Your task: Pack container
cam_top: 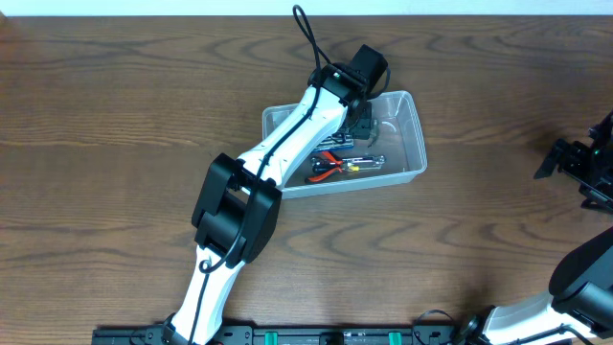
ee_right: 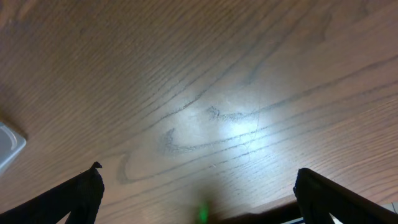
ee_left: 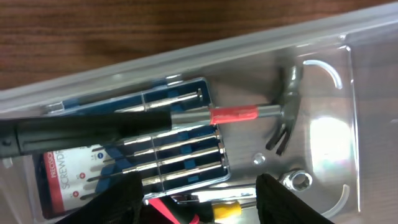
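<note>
The clear plastic container (cam_top: 391, 153) is crooked. My left gripper should move back out, and my right gripper should push the container's short end (cam_top: 418, 134) to straighten it.
The clear plastic container (cam_top: 420, 144) stands at the table's middle. My left gripper (cam_top: 362, 119) hangs over its inside, open and empty. In the left wrist view (ee_left: 199, 210) its two black fingers sit apart above the contents. Inside the container (ee_left: 186, 53) lie a hammer (ee_left: 249, 114) with a black handle and red band, a blue screwdriver-set case (ee_left: 155, 152), a steel wrench (ee_left: 296, 180), red-handled pliers (ee_left: 177, 213) and a yellow-tipped tool (ee_left: 227, 210). The pliers (cam_top: 330, 169) also show from overhead. My right gripper (cam_top: 567, 161) is open and empty at the far right; in its wrist view (ee_right: 198, 193) it is over bare wood.
The brown wooden table (cam_top: 115, 115) lies all around. A corner of the container (ee_right: 9, 144) shows at the left edge of the right wrist view. The left arm (cam_top: 278, 153) crosses the container's near-left rim.
</note>
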### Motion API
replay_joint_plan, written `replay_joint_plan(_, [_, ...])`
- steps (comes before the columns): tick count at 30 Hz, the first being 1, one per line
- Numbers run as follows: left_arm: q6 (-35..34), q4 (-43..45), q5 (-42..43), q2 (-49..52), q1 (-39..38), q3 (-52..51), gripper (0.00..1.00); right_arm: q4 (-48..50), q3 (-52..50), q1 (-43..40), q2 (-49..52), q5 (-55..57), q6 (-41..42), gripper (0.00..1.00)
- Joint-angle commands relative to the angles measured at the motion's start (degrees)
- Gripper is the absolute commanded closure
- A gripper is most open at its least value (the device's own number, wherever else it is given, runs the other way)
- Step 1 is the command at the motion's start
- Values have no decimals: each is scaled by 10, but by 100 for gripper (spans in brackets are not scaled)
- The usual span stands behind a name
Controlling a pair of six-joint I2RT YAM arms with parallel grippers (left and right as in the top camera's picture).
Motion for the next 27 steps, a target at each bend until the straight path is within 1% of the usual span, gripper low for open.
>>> replay_joint_plan(1, [26, -13, -11, -26, 2, 8, 43, 0, -2, 2, 1, -9, 10, 1])
replay_joint_plan(3, [27, -19, -34, -48, 2, 8, 43, 0, -2, 5, 1, -11, 10, 1])
replay_joint_plan(6, [53, -33, -75, -98, 2, 8, 42, 7, -2, 24, 1, -11, 9, 1])
replay_joint_plan(9, [55, -62, -118, -152, 8, 8, 35, 14, -2, 56, 1, -18, -9, 8])
replay_joint_plan(10, [54, -80, -123, -176, 16, 8, 34, 17, -2, 73, 1, -24, -18, 12])
replay_joint_plan(14, [28, -137, -123, -226, 58, 8, 33, 28, -2, 139, 1, -23, -27, 22])
replay_joint_plan(15, [16, -156, -123, -235, 76, 8, 33, 34, -2, 159, 1, -24, -27, 28])
replay_joint_plan(17, [-2, -184, -123, -240, 106, 8, 32, 45, -2, 188, 1, -24, -27, 34])
replay_joint_plan(18, [-13, -200, -123, -239, 127, 7, 28, 51, -2, 203, 1, -24, -25, 40])
replay_joint_plan(19, [-19, -210, -123, -238, 141, 7, 27, 56, -2, 214, 1, -24, -21, 46])
replay_joint_plan(20, [-30, -221, -122, -234, 162, 6, 25, 62, -2, 228, 1, -24, -20, 58])
replay_joint_plan(21, [-34, -227, -120, -231, 178, 4, 24, 67, -2, 236, 2, -24, -17, 63])
replay_joint_plan(22, [-34, -229, -108, -226, 201, -2, 24, 75, -2, 248, 2, -24, -12, 72])
replay_joint_plan(24, [-34, -224, -85, -221, 227, -12, 24, 83, -2, 259, 2, -24, -9, 85])
replay_joint_plan(25, [-34, -219, -68, -219, 242, -22, 24, 87, -2, 266, 2, -24, -5, 91])
replay_joint_plan(27, [-34, -208, -45, -214, 267, -43, 24, 95, -2, 278, 2, -24, -5, 94])
